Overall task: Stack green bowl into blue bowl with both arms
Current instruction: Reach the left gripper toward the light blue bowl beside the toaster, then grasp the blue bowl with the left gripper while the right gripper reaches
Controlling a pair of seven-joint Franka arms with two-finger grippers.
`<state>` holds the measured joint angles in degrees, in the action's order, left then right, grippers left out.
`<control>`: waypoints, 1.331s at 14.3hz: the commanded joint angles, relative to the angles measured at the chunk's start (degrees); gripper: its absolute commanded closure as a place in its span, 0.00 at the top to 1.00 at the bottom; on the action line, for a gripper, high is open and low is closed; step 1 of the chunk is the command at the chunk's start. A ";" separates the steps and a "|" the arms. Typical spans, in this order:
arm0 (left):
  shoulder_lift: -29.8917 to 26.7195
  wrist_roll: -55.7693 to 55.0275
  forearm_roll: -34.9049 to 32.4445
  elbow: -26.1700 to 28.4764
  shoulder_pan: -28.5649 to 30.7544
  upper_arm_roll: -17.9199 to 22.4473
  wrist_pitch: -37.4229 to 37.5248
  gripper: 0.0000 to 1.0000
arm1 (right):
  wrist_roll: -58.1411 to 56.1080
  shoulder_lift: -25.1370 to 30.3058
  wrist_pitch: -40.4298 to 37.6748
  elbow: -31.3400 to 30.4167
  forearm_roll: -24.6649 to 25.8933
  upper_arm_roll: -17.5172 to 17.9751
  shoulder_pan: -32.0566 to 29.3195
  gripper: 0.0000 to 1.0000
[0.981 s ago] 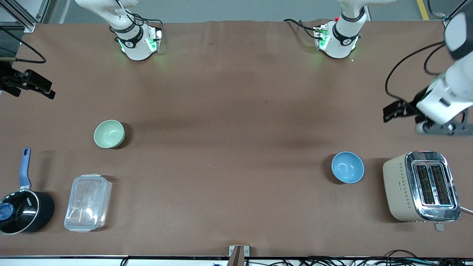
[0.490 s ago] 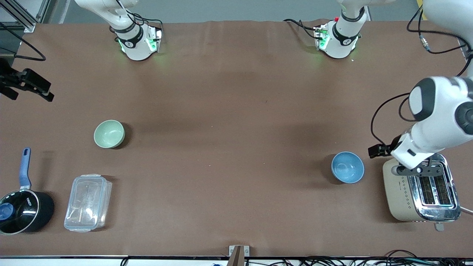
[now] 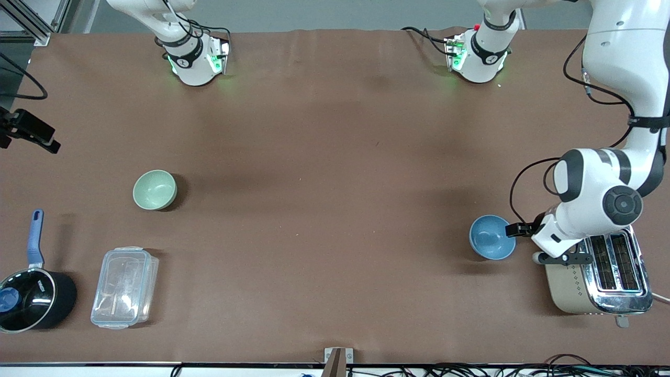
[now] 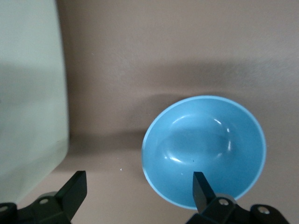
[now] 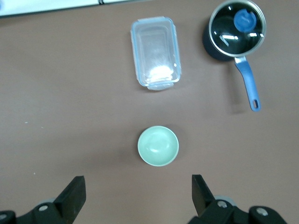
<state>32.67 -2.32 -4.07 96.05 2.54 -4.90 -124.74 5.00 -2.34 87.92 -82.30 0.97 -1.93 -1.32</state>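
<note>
My gripper will stack the green bowl (image 3: 154,189) inside the blue bowl (image 3: 492,237), and the blue bowl should then be almost hidden, because the green bowl looks just as wide.
The green bowl (image 3: 154,189) sits upright and empty toward the right arm's end of the table; it also shows in the right wrist view (image 5: 158,145). The blue bowl (image 3: 492,236) sits upright and empty beside the toaster, toward the left arm's end, and fills the left wrist view (image 4: 204,151). My left gripper (image 3: 523,233) is open and empty, low at the blue bowl's rim on the toaster side, one finger (image 4: 202,186) over the bowl and the other over bare table. My right gripper (image 3: 31,137) is open and empty, high up at the table's end, well away from the green bowl.
A beige and chrome toaster (image 3: 596,272) stands beside the blue bowl, partly under the left arm. A clear lidded container (image 3: 124,287) and a black saucepan with a blue handle (image 3: 31,296) lie nearer the front camera than the green bowl. The table is covered in brown cloth.
The left arm has swung down from the table's end to the blue bowl's rim, over the toaster's edge. The right gripper has drifted slightly outward. The bowls have not moved.
</note>
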 commanded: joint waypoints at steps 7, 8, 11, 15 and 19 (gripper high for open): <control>5.29 -0.93 -0.77 -0.95 -0.34 -0.02 -2.44 0.45 | -11.40 0.76 6.54 -11.98 -4.56 0.43 -10.98 1.00; 5.30 -0.93 -0.68 -0.95 -0.43 -0.02 -2.44 0.38 | -13.24 0.76 10.39 -15.57 -4.57 0.43 -11.68 1.00; 5.82 -1.02 -0.76 -1.04 -0.52 -0.02 -2.44 0.12 | -16.33 0.84 21.47 -25.68 -5.62 0.43 -12.39 1.00; 4.95 -1.19 -0.59 -1.21 -0.78 -0.28 -2.18 0.01 | -20.02 0.49 38.26 -39.31 -8.87 0.34 -12.13 1.00; 2.40 -5.48 -0.33 -1.56 -0.96 -5.45 0.71 0.00 | -20.20 -4.68 44.18 -43.12 -9.40 -0.53 -11.43 0.97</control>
<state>36.87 -4.73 -4.03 94.51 2.01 -7.67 -126.26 -14.04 -5.24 130.24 -124.00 -7.00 -1.98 -12.87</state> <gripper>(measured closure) 0.952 0.009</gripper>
